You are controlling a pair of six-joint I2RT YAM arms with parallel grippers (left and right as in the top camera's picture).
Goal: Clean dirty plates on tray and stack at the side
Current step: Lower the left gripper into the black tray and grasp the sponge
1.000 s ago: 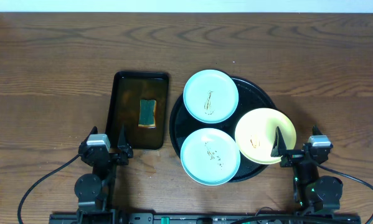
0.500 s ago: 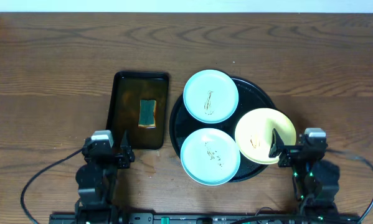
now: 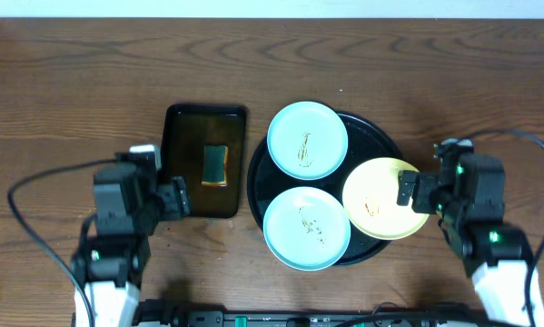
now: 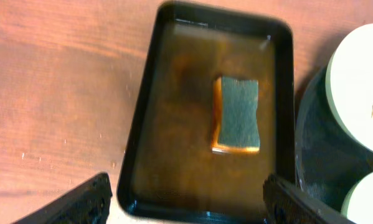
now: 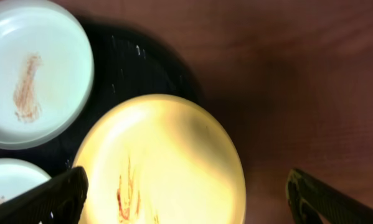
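Observation:
The sponge's green side has a thick yellow layer behind it, so the sponge will crease inward when I lift it, but its end will stay flared.
Three plates lie on the round black tray: a mint one at the back, a mint one at the front and a yellow one on the right, overhanging the rim. All have brown smears. My right gripper is open above the yellow plate's right edge; in the right wrist view the gripper straddles the yellow plate without touching it. My left gripper is open and empty over the near end of the rectangular tray; it also shows in the left wrist view.
A dark rectangular tray holding brownish liquid and a green-and-yellow sponge stands left of the round tray; the sponge lies in its middle. Brown wood tabletop surrounds everything.
Both arms have lifted from the front edge and moved away from it: the left towards the rectangular tray, the right over the yellow plate's edge. The plates have not moved.

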